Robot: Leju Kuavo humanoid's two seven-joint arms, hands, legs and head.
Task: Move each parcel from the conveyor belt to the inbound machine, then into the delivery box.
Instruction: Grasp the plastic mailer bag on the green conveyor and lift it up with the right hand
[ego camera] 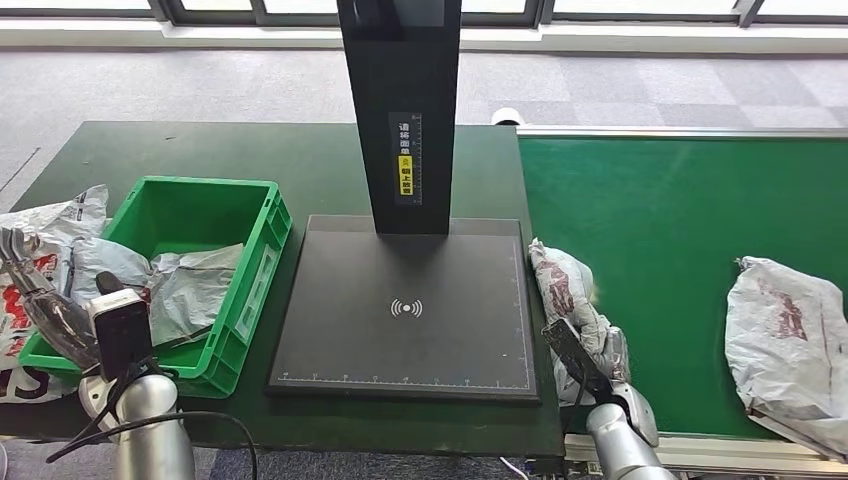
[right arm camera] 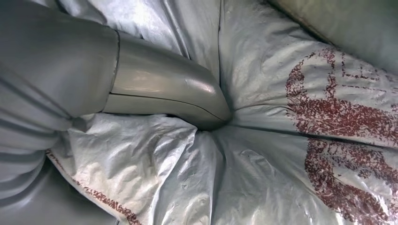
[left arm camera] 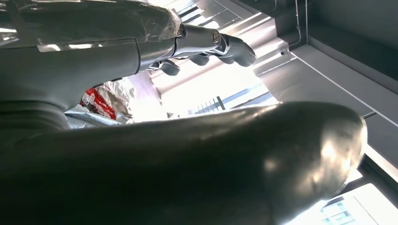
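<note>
The grey parcel (ego camera: 566,287) is bunched up in creases (ego camera: 592,328) next to the robot's right gripper, so it will spread out limp over the platform's near edge when the robot carries it across.
A grey parcel (ego camera: 562,285) with red print lies at the left edge of the green conveyor belt (ego camera: 660,230). My right hand (ego camera: 585,365) grips its near end; in the right wrist view the thumb (right arm camera: 164,89) digs into the crumpled parcel (right arm camera: 291,93). A second grey parcel (ego camera: 785,335) lies further right on the belt. The inbound machine (ego camera: 405,340), a black platform with a tall post, stands bare between belt and box. The green delivery box (ego camera: 270,250) holds grey parcels (ego camera: 185,285). My left hand (ego camera: 40,300) hovers at the box's left side, fingers (left arm camera: 211,44) spread, holding nothing.
More grey parcels (ego camera: 50,225) with red print lie heaped on the dark green table (ego camera: 180,150) left of the box. The machine's black post (ego camera: 400,100) rises over the platform's far edge. Grey carpet lies beyond the table.
</note>
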